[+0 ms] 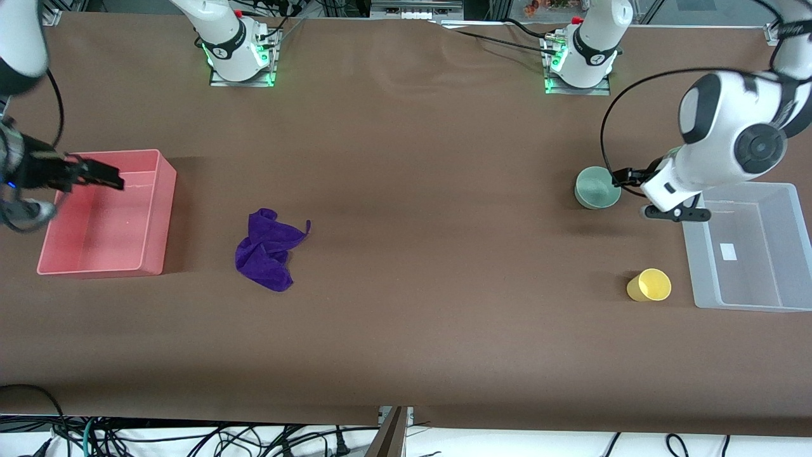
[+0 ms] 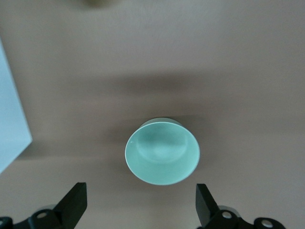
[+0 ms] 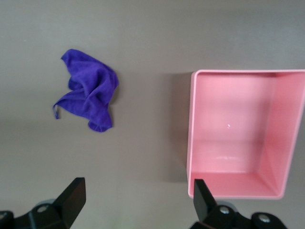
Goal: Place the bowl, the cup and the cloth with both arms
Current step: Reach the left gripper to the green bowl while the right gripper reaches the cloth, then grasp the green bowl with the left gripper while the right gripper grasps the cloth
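I expect the purple cloth (image 1: pixel 267 252) to stay bunched up in a soft clump when I pick it up, because it lies gathered in overlapping folds (image 1: pixel 272 238).
The mint-green bowl (image 1: pixel 597 187) stands upright on the brown table near the left arm's end. My left gripper (image 1: pixel 631 176) hangs open and empty over the table between the bowl and a clear bin; in the left wrist view the bowl (image 2: pixel 162 151) lies just ahead of the gripper (image 2: pixel 140 200). The yellow cup (image 1: pixel 649 285) is nearer the front camera than the bowl; I cannot tell whether it is upright or on its side. The purple cloth (image 1: pixel 269 251) lies crumpled beside a pink bin. My right gripper (image 1: pixel 104 176) is open and empty over the pink bin. The right wrist view shows the cloth (image 3: pixel 88 95) and the gripper (image 3: pixel 137 195).
An empty pink bin (image 1: pixel 162 216) sits at the right arm's end of the table, also in the right wrist view (image 3: pixel 190 129). An empty clear plastic bin (image 1: pixel 698 266) sits at the left arm's end, beside the cup; its edge shows in the left wrist view (image 2: pixel 12 129).
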`<state>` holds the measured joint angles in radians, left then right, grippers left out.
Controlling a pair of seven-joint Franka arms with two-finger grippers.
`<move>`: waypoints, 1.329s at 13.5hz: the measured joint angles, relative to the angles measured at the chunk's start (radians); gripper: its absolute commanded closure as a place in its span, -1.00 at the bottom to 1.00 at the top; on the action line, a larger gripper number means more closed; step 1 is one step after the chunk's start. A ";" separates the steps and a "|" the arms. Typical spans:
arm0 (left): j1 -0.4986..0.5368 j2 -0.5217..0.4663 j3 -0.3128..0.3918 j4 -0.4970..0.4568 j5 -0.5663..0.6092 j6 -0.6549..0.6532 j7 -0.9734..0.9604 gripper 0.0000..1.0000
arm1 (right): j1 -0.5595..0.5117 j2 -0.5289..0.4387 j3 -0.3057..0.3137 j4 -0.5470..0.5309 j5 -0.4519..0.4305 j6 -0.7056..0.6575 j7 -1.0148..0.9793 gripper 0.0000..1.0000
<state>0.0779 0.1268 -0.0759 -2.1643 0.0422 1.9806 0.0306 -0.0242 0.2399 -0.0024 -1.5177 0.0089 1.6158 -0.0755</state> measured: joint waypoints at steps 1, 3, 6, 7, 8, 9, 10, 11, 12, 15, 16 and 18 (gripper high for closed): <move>0.002 0.023 0.000 -0.036 0.011 0.046 0.023 -1.00 | 0.000 0.018 0.008 -0.059 0.004 0.101 0.000 -1.00; 0.002 0.063 -0.003 -0.102 0.030 0.161 0.123 -1.00 | 0.001 0.047 0.051 -0.215 0.010 0.368 0.004 -1.00; 0.026 0.134 -0.002 -0.146 0.034 0.315 0.349 -0.70 | 0.008 0.094 0.094 -0.408 0.010 0.672 0.050 -1.00; 0.040 0.162 -0.001 -0.147 0.034 0.356 0.414 0.00 | 0.008 0.111 0.102 -0.433 0.010 0.713 0.064 -1.00; 0.051 0.187 -0.001 -0.146 0.034 0.386 0.459 0.49 | 0.009 0.131 0.110 -0.445 0.010 0.743 0.072 -1.00; 0.056 0.205 -0.001 -0.146 0.034 0.401 0.483 0.87 | 0.010 0.153 0.118 -0.448 0.010 0.774 0.076 -1.00; 0.057 0.214 -0.001 -0.145 0.034 0.409 0.498 1.00 | 0.014 0.177 0.123 -0.449 0.010 0.807 0.078 -1.00; 0.057 0.215 -0.003 -0.144 0.034 0.410 0.506 1.00 | 0.024 0.203 0.126 -0.449 0.010 0.842 0.092 -1.00; 0.057 0.215 -0.003 -0.141 0.034 0.410 0.510 1.00 | 0.037 0.225 0.128 -0.449 0.010 0.870 0.124 -1.00; 0.057 0.214 -0.003 -0.134 0.034 0.410 0.527 1.00 | 0.079 0.275 0.132 -0.448 0.010 0.932 0.192 -1.00; 0.057 0.211 -0.003 -0.129 0.034 0.402 0.529 1.00 | 0.086 0.286 0.132 -0.448 0.010 0.948 0.197 -0.94; 0.056 0.193 -0.004 -0.088 0.034 0.309 0.532 1.00 | 0.088 0.303 0.132 -0.448 0.010 0.964 0.197 0.02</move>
<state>0.1344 0.3193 -0.0797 -2.2520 0.0762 2.2896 0.5625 0.0639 0.5431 0.1292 -1.9660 0.0192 2.5795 0.1219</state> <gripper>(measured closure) 0.965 0.022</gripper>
